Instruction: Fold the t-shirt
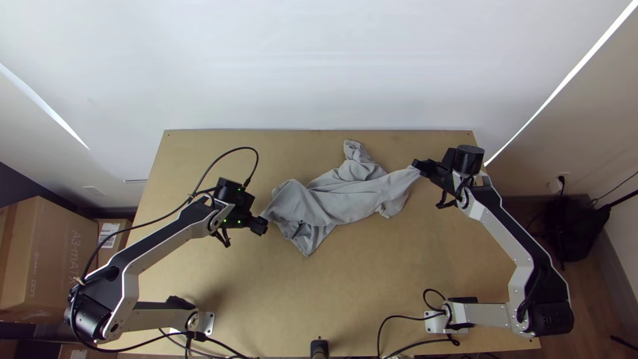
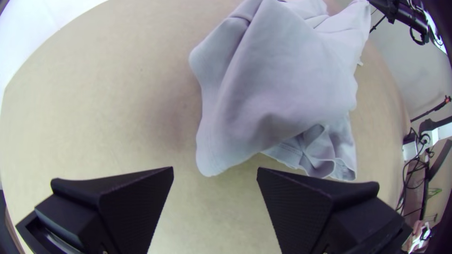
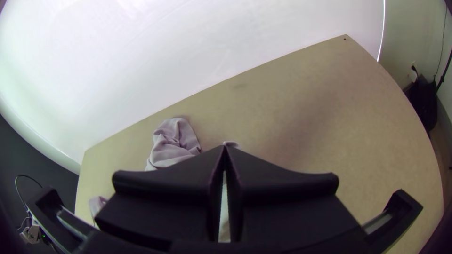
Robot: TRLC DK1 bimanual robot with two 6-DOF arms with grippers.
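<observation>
The grey t-shirt (image 1: 352, 205) will fall open into a wide sheet when the robot lifts it, because loose folds (image 1: 304, 231) spill from the t-shirt's smooth strip between the robot's grippers.
The grey t-shirt (image 1: 345, 196) lies bunched across the middle of the table, its right end pulled into a taut strip. At that end my right gripper (image 1: 417, 166) is shut on the cloth. In the right wrist view the right gripper (image 3: 225, 148) has its fingertips together, a bit of cloth poking out between them. My left gripper (image 1: 263, 221) stands beside the shirt's left end. Seen in the left wrist view, the left gripper (image 2: 215, 171) is open, with a rounded corner of the t-shirt (image 2: 278, 80) just beyond its fingertips and nothing between them.
Bare wooden table (image 1: 372, 286) surrounds the cloth, with a white wall behind the far edge. Cables (image 1: 399, 319) run over the near edge around the arms' bases. A cardboard box (image 1: 50, 259) stands off the table at the left.
</observation>
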